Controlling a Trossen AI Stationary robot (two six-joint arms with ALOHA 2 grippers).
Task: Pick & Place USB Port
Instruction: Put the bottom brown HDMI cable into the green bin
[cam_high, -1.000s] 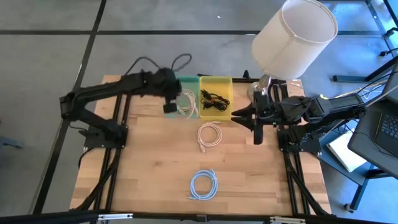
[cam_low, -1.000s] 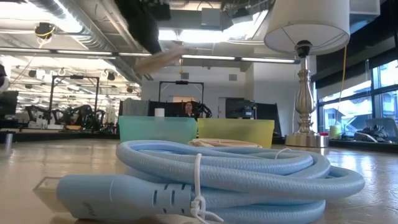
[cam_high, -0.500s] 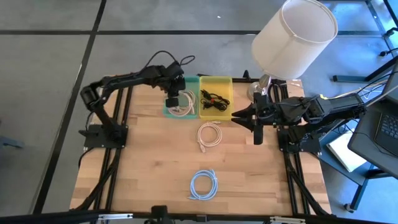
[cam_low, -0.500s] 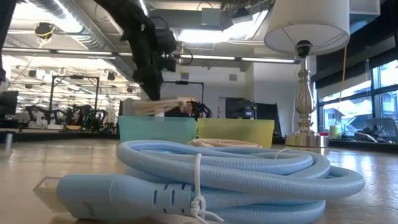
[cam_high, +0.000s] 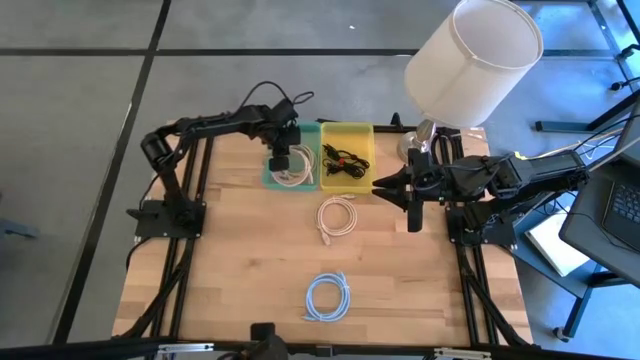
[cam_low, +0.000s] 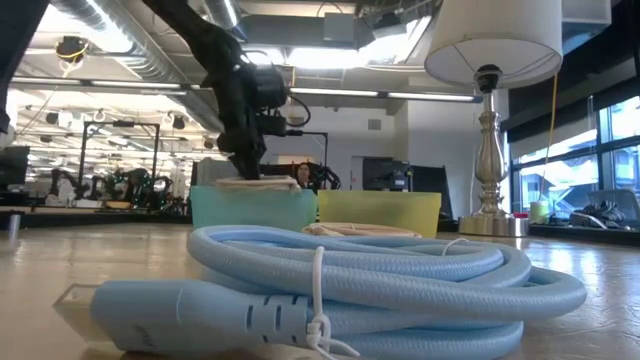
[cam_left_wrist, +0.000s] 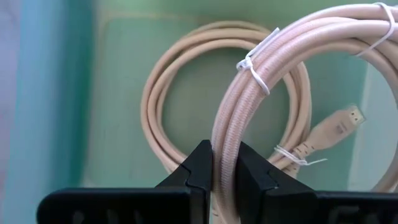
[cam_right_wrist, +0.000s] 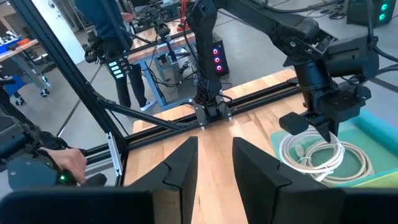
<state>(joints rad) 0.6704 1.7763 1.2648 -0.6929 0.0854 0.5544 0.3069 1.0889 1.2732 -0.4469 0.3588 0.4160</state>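
Observation:
I should keep lowering the held beige coil (cam_low: 272, 183) with my left gripper, because it hangs inside the teal bin's rim. I should go on until it touches the coil (cam_left_wrist: 154, 107) below, and then let go.
My left gripper (cam_high: 283, 163) is over the teal bin (cam_high: 308, 128) at the table's far side, shut on a beige coiled USB cable (cam_left_wrist: 292, 56). In the low view this coil (cam_low: 258, 183) sits level with the bin's rim (cam_low: 250, 208). A second beige coil (cam_left_wrist: 161, 99) lies flat on the bin's floor below it. My right gripper (cam_high: 410, 195) hovers high over the table's right side, open and holding nothing. One more beige coil (cam_high: 338, 216) and a light blue coil (cam_high: 327, 297) lie flat on the wooden table. My left gripper pinches the bundled strands of the beige coil (cam_left_wrist: 225, 140) between its two fingers, beside a white tie. The fingers come from above, slanting steeply down, and lie across the strands. The coil hangs tilted from the hold, at the teal bin's rim, above the coil on the bin's floor.
A yellow bin (cam_high: 347, 126) holding a black cable (cam_high: 343, 158) stands right of the teal bin. A lamp with a white shade (cam_high: 472, 60) stands at the far right corner. Bare wood lies on the table's left and near parts.
My left gripper has come down and toward the table's far edge over the teal bin, tipping steeper, still shut on the beige coil. The coil has sunk from well above the bin to its rim.

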